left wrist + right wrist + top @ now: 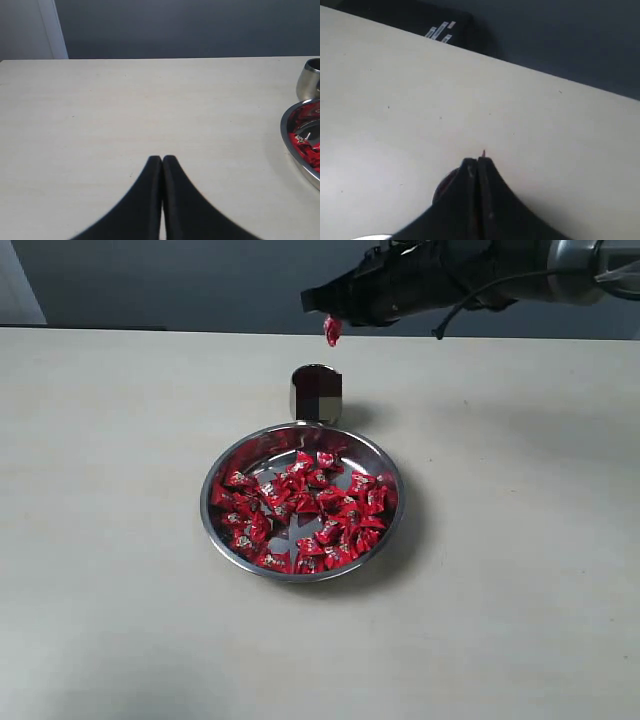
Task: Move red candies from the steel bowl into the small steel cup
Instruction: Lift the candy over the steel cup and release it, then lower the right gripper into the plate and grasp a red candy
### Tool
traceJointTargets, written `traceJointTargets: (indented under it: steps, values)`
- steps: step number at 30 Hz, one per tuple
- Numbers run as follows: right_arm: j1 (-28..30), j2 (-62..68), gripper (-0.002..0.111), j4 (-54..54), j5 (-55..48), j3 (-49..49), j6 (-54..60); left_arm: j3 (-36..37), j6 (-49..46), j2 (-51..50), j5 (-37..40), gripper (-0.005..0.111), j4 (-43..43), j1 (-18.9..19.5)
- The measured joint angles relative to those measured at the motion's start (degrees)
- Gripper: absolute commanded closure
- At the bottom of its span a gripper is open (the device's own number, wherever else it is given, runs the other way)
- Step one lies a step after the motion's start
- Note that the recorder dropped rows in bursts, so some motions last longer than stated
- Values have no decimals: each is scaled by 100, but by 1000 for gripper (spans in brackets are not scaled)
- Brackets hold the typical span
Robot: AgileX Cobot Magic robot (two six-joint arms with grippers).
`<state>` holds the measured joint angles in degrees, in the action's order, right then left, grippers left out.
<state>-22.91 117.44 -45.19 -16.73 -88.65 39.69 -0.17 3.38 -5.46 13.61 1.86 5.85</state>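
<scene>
The red candy (332, 332) is hanging under the fingers of the robot's right gripper, above the cup's opening (317, 371), so the gripper should keep going down until the candy gets to the cup's rim, then let go.
The steel bowl (207, 523) sits mid-table, filled with several red candies (300, 505). Just behind it stands the small steel cup (316, 393). My right gripper (328, 316) hovers above the cup, shut on one red candy (332, 331) that hangs below its tips. In the right wrist view the right gripper (476, 161) is shut, a red sliver of candy (483, 152) pokes out, and the cup (442, 189) peeks from beneath. My left gripper (162, 159) is shut and empty over bare table, with the cup (310, 80) and bowl (286, 131) off to its side.
A dark box with white labels (435, 25) lies at the table's far edge. A white upright strip (52, 30) stands against the dark wall behind the table. The left arm is outside the exterior view.
</scene>
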Motion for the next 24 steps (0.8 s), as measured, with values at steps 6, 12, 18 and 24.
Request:
traceJointTargets:
  steps: [6, 12, 18, 24]
  values:
    - [0, 312, 109, -197, 0, -10, 0, 0, 0, 0, 0, 106, 0, 0]
    - [0, 349, 108, -281, 22, -10, 33, 0, 0, 0, 0, 106, 0, 0]
    - [0, 349, 82, -281, 22, -10, 36, 0, 0, 0, 0, 106, 0, 0]
    - [0, 349, 82, -334, -486, -10, 57, 0, 0, 0, 0, 106, 0, 0]
